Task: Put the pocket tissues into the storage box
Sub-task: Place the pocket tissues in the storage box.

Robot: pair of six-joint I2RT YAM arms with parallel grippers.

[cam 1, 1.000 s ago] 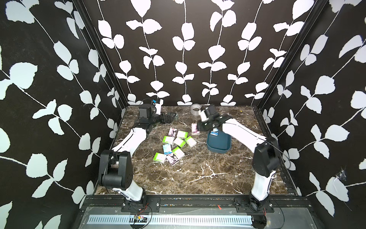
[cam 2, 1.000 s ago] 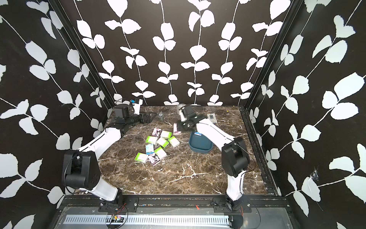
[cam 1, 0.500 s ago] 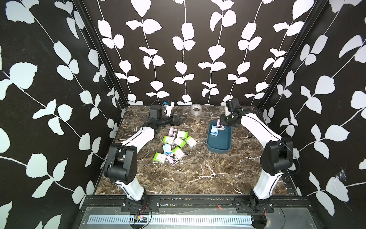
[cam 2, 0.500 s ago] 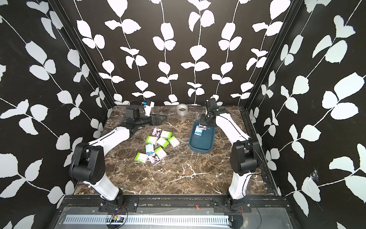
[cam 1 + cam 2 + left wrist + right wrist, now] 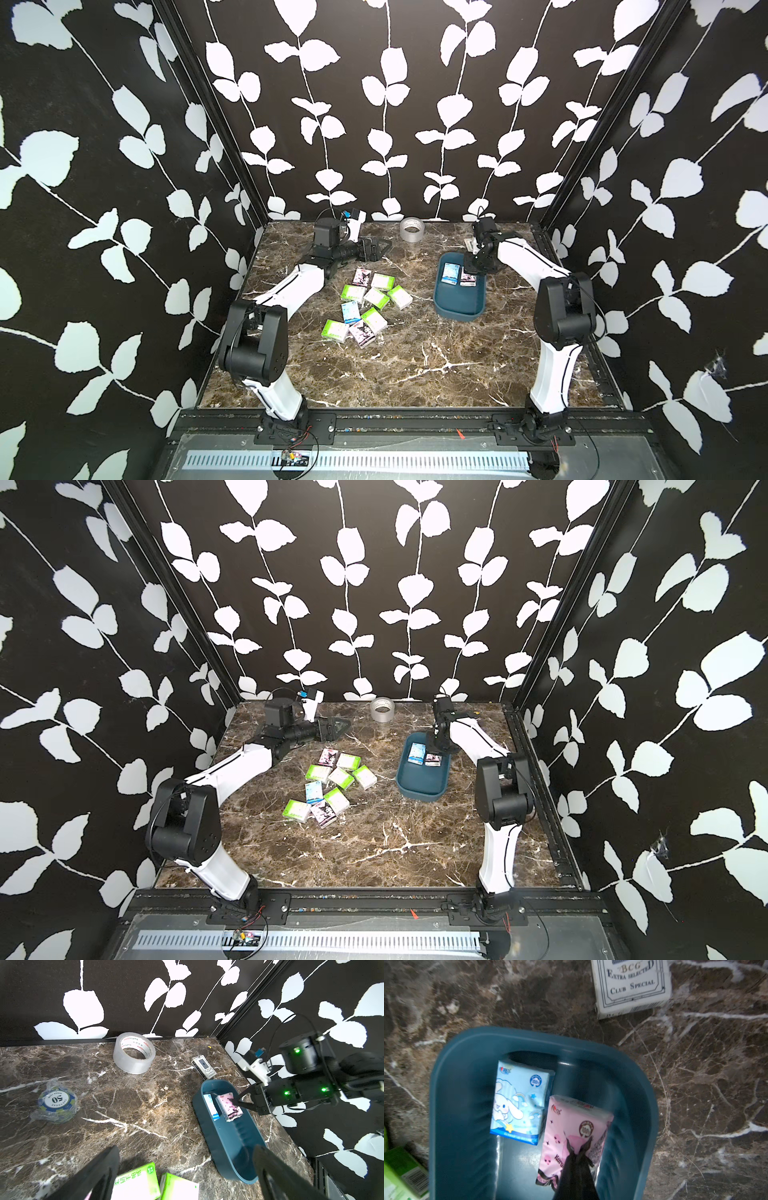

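My right gripper is holding the pink-black pack inside the box (image 5: pixel 584 1059), and it should set the pack down close beside the blue cartoon pack and then let go, because the space (image 5: pixel 572 1080) beside the blue cartoon pack is open.
Several pocket tissues (image 5: pixel 368 297) lie in a loose pile mid-table, seen in both top views (image 5: pixel 332 783). The teal storage box (image 5: pixel 457 311) (image 5: pixel 419 789) stands to their right. Inside it a blue cartoon pack (image 5: pixel 519 1101) lies flat. Beside that, a pink-black pack (image 5: pixel 571 1124) (image 5: pixel 228 1107) hangs tilted, with my right gripper (image 5: pixel 578 1142) (image 5: pixel 469 272) shut on it. My left gripper (image 5: pixel 185 1149) (image 5: pixel 384 248) is open and holds nothing. It hovers behind the pile, above two lime-green packs (image 5: pixel 137 1182).
A clear tape roll (image 5: pixel 411 230) (image 5: pixel 134 1053) stands at the back wall. A white card box (image 5: pixel 203 1066) (image 5: pixel 631 987) lies just behind the storage box. A wrapped stack of poker chips (image 5: pixel 56 1103) sits at the back left.
My right gripper carried the pink-black pack from the pile's back edge across to the storage box and lowered it inside. My left arm swung a little to the right.
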